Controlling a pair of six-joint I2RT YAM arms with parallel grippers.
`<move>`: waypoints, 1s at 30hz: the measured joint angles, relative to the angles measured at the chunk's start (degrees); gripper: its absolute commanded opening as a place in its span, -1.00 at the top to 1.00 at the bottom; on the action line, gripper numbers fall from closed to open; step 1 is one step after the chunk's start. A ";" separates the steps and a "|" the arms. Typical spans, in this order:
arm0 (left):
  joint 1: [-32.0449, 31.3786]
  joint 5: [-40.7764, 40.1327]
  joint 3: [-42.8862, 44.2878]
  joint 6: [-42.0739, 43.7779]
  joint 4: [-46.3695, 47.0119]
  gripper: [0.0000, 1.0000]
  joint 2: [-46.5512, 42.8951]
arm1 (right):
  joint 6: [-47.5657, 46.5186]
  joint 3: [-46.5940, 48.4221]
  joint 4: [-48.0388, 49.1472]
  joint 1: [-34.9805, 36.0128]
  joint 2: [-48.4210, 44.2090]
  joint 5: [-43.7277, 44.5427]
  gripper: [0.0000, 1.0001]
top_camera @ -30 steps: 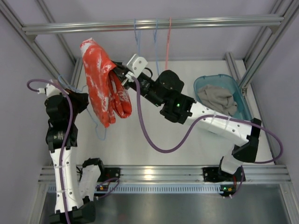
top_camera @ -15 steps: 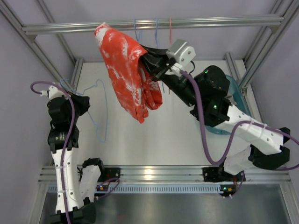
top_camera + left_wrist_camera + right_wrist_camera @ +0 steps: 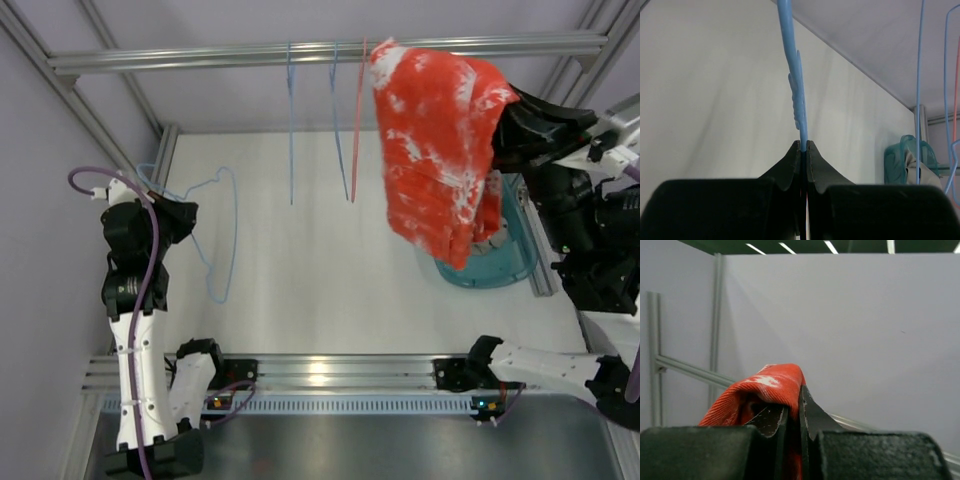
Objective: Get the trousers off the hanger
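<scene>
I keep lowering the red trousers [image 3: 435,145] into the teal basket [image 3: 500,262] with my right gripper and let go of them there, since they hang free of the light blue hanger.
The red trousers [image 3: 435,140] with white marks hang free in the air at the upper right, above the teal basket [image 3: 520,262]. My right gripper [image 3: 508,122] is shut on their top edge; in the right wrist view the red cloth [image 3: 767,387] is pinched between the jaws of that gripper [image 3: 795,405]. My left gripper [image 3: 178,222] at the left is shut on the bare light blue hanger [image 3: 218,235], which carries no garment. In the left wrist view the hanger's blue bar [image 3: 796,90] rises from between the closed jaws of that gripper [image 3: 803,144].
Two blue hangers [image 3: 290,130] and a pink one [image 3: 357,120] hang from the metal rail [image 3: 200,57] at the back. The teal basket holds a grey garment [image 3: 920,170]. Frame posts stand at both sides.
My right arm has swung the red trousers from the left centre, beside the blue hanger, up and across to the right over the basket. The left gripper has stayed with the hanger.
</scene>
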 measured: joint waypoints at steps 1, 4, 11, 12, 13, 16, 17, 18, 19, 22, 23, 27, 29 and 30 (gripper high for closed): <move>0.00 0.09 0.13 0.15 0.20 1.00 -0.02 | 1.40 -1.49 -0.72 -2.75 -1.81 0.11 1.00; 0.00 0.37 0.50 0.94 0.74 1.00 -0.02 | 5.53 -6.45 -2.93 -11.82 -7.15 1.16 1.00; 0.00 1.75 1.25 2.23 1.51 1.00 -0.02 | 14.51 -20.15 -13.97 -32.33 -20.28 6.47 1.00; 0.00 1.90 1.46 2.40 1.51 1.00 -0.02 | 15.43 -21.11 -15.74 -34.58 -21.53 7.15 1.00; 0.00 1.97 1.68 2.60 1.57 1.00 -0.02 | 16.44 -22.10 -17.51 -36.98 -22.77 7.74 1.00; 0.00 2.34 2.16 2.67 2.10 1.00 -0.02 | 18.56 -24.76 -22.27 -44.02 -26.21 10.19 1.00; 0.00 2.51 2.34 2.67 2.27 1.00 0.00 | 18.86 -25.73 -23.58 -45.81 -27.17 11.26 1.00; 0.00 2.73 2.49 2.80 2.45 1.00 0.00 | 18.93 -26.97 -24.50 -47.36 -28.17 12.57 1.00; 0.00 2.91 2.64 2.86 2.51 1.00 -0.02 | 18.82 -28.39 -24.76 -48.28 -28.96 13.64 1.00; 0.00 3.19 2.82 3.50 2.84 1.00 -0.20 | 18.01 -31.85 -25.94 -49.20 -29.51 16.59 1.00; 0.00 3.23 2.82 3.93 2.86 1.00 -0.35 | 17.62 -33.07 -26.01 -49.22 -29.09 17.35 1.00; 0.00 3.69 2.82 5.44 2.89 1.00 -1.44 | 15.39 -38.80 -23.26 -49.27 -25.18 20.00 1.00; 0.00 4.07 2.82 6.14 2.86 1.00 -2.49 | 14.88 -41.97 -20.24 -49.33 -21.09 20.41 1.00; 0.00 4.24 2.91 6.56 2.86 1.00 -3.06 | 14.95 -42.93 -19.08 -49.33 -18.38 20.35 1.00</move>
